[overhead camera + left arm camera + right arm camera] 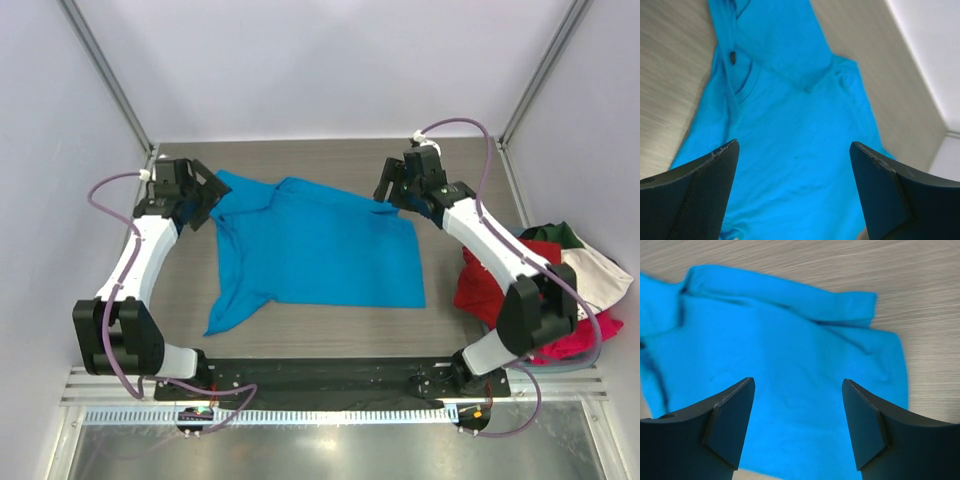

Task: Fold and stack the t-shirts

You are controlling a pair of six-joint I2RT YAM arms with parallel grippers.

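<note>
My right gripper needs to pull the t-shirt's far corner [866, 300] out flat before folding, because a deep crease [832, 323] bunches up the blue t-shirt's far edge under that gripper.
A bright blue t-shirt [315, 250] lies spread on the table's middle, its collar [742, 82] toward the far left and one sleeve trailing to the near left. My left gripper [208, 196] hovers at the shirt's far left corner, open, nothing between its fingers [700, 192]; the blue cloth [795, 150] lies below. My right gripper [388, 190] stands open over the far right corner, the shirt [790, 365] under its empty fingers [727, 425]. Several more t-shirts, red [485, 285], magenta [575, 340], dark green [560, 235] and white [600, 275], sit heaped at the right edge.
Grey walls close in the table on the left, back and right, with slanted metal posts [105, 75] at the far corners. A black base plate [330, 375] and a rail run along the near edge. Bare wood-grain table [300, 155] shows behind the shirt.
</note>
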